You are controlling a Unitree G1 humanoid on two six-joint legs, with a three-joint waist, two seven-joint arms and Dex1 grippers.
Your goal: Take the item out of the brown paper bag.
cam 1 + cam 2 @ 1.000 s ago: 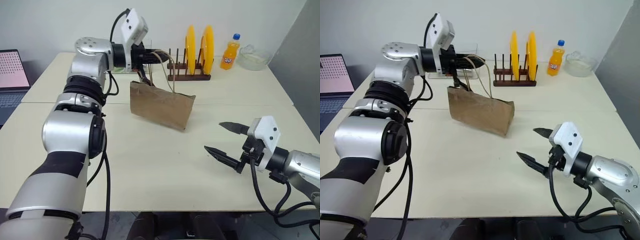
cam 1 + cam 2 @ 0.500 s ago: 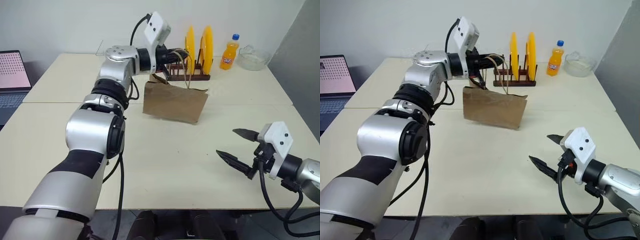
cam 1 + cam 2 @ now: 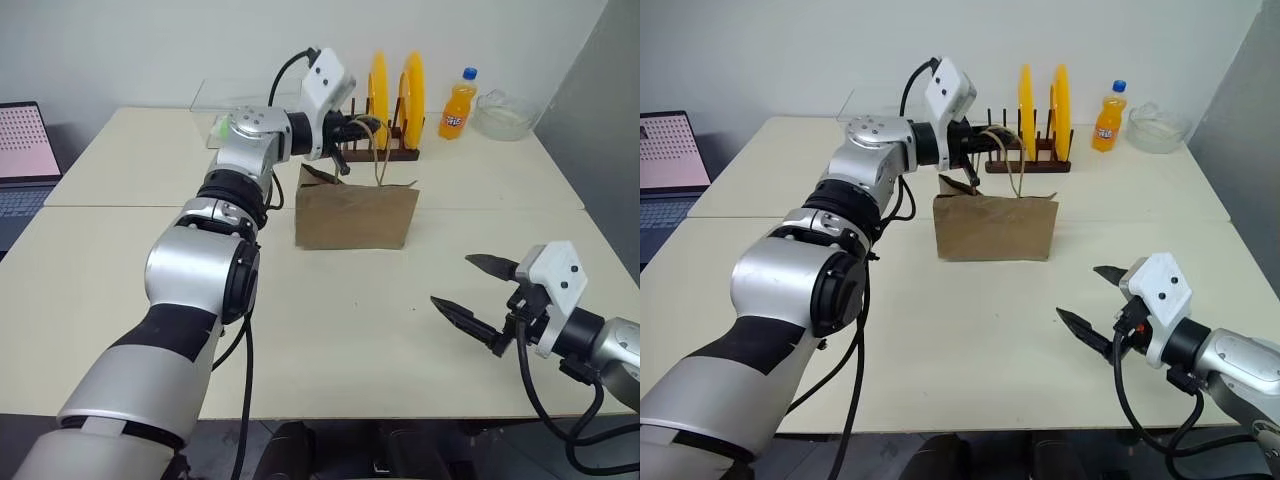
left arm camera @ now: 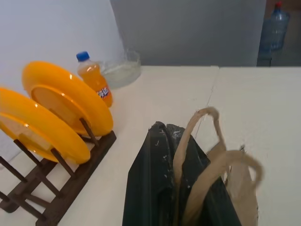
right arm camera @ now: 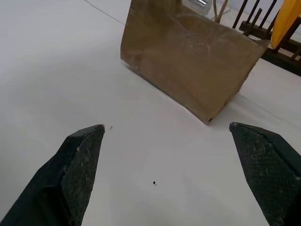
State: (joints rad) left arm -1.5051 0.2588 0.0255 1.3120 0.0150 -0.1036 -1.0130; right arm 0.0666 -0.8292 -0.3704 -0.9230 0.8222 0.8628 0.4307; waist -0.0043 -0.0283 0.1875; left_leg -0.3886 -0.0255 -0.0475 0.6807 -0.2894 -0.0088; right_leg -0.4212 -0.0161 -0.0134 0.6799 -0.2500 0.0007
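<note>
The cord handles [image 3: 386, 160] come up from the bag's thin, uneven rim, so the bag's opening [image 3: 328, 178] will open wide when I pull the handles apart.
The brown paper bag [image 3: 357, 215] stands upright on the cream table [image 3: 300, 330], its broad side facing me. My left gripper [image 3: 358, 127] reaches level over the bag's top and is shut on its looped cord handles [image 4: 202, 155], which wrap around the black fingers [image 4: 155, 188] in the left wrist view. The item is hidden inside the bag. My right gripper [image 3: 452, 281] hovers open over the near right of the table, well short of the bag [image 5: 188, 52], with nothing between its fingers.
Behind the bag stands a wooden rack [image 3: 378, 150] holding two yellow plates [image 3: 381, 85]. An orange soda bottle [image 3: 459, 105] and a glass bowl [image 3: 505, 115] sit at the far right. A laptop [image 3: 25, 150] lies at the far left.
My left gripper has swung to the right, bringing the bag along by its handles. The bag has turned from slanted to square-on. The right gripper stays open.
</note>
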